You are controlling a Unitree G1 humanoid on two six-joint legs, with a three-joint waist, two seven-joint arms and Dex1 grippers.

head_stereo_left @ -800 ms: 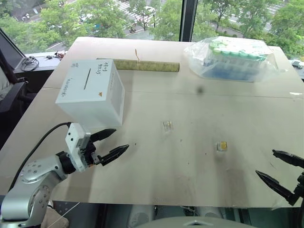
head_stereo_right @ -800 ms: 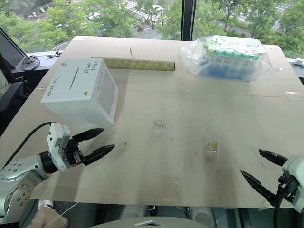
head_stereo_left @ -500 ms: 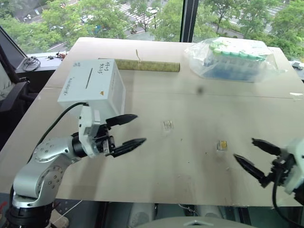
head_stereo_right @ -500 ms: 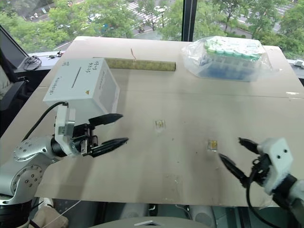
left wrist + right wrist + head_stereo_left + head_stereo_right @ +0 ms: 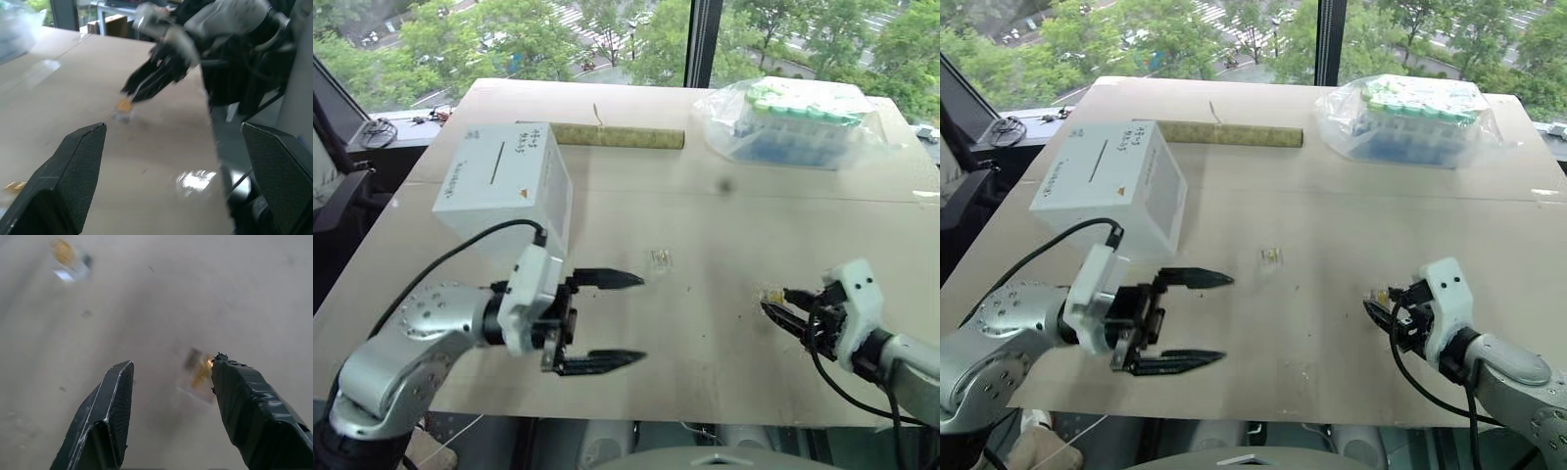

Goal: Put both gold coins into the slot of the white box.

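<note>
The gold coin at my right gripper is a long way from the white box's slot, so next I pick the coin up and pass it to my left gripper.
The white box stands at the table's left, its dark slot on the top face beside black handwriting. One gold coin lies in a small clear holder at mid-table. The other gold coin lies to the right, also in a clear holder. My right gripper is open and low at this coin. In the right wrist view the coin lies just inside one fingertip. My left gripper hangs wide open in front of the box, pointing right, holding nothing.
A clear bag of green-capped tubes sits at the far right of the table. A cardboard tube lies along the far side behind the box. The table's near edge runs just below both grippers.
My right gripper has swung left and forward from the near right corner to the right-hand coin. My left gripper has moved right and its wrist has rolled, so the two fingers lie level, side by side.
</note>
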